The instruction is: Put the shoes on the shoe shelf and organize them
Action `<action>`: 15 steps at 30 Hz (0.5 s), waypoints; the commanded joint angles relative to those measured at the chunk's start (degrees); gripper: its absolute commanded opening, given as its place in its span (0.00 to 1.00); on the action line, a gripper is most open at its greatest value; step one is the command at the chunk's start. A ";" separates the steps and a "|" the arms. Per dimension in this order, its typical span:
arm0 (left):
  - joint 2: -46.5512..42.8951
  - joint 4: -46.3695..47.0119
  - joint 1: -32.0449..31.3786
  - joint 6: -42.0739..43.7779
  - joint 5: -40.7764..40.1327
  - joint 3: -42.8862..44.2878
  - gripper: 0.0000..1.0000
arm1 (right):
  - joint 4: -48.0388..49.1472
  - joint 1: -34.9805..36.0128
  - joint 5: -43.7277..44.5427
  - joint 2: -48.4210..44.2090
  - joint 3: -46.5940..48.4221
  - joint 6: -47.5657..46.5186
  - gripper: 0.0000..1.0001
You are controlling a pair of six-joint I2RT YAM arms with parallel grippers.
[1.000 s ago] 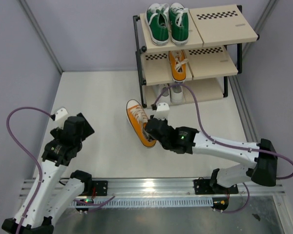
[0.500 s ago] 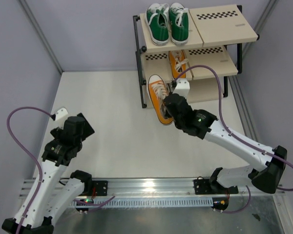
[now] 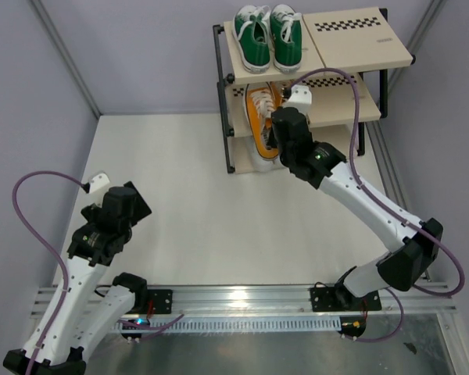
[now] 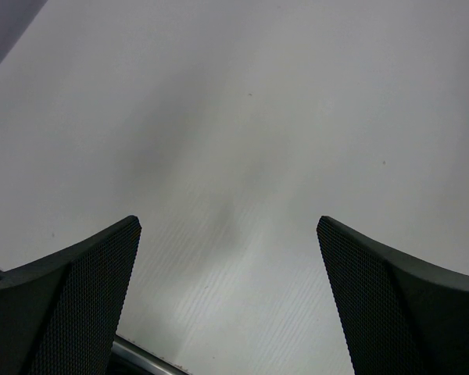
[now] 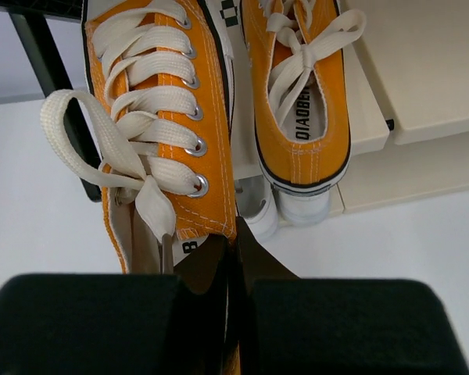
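I should keep pushing the orange sneaker (image 3: 259, 108) inward with my right gripper until both heels line up, because it points toe-first between the black post and its mate (image 5: 303, 156).
My right gripper (image 5: 234, 234) is shut on the heel-side wall of an orange sneaker (image 5: 164, 117) with white laces. It holds the sneaker (image 3: 260, 117) toe-first at the left part of the shoe shelf's (image 3: 359, 39) middle tier. I cannot tell whether it rests on the board. Its mate (image 5: 301, 94) lies on that tier just to the right. Two green shoes (image 3: 270, 35) sit on the top tier. White shoes (image 5: 285, 211) show their heels on the bottom tier. My left gripper (image 4: 227, 223) hangs open over bare table, far left (image 3: 113, 215).
The shelf's black front post (image 5: 43, 70) stands just left of the held sneaker. Grey walls close in the white table (image 3: 172, 203) on the left and behind. A metal rail (image 3: 242, 301) with the arm bases runs along the near edge.
The right arm has carried the orange sneaker from the table's middle up and back to the shelf's middle tier, turning its toe toward the shelf. The left arm has stayed still.
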 commanded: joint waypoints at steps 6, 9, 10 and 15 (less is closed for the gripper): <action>-0.55 1.96 0.33 0.34 0.18 -0.48 0.99 | 9.28 -2.83 -3.52 3.52 6.19 -2.42 0.03; -0.37 2.31 0.33 0.60 0.62 -0.57 0.99 | 10.16 -3.09 -4.23 4.93 7.51 -3.56 0.03; -0.37 2.32 0.33 0.69 0.71 -0.57 0.99 | 10.42 -3.18 -4.23 5.28 7.86 -3.91 0.03; -0.20 2.58 0.33 0.95 1.14 -0.57 0.99 | 10.69 -3.97 -3.01 8.00 10.50 -3.74 0.03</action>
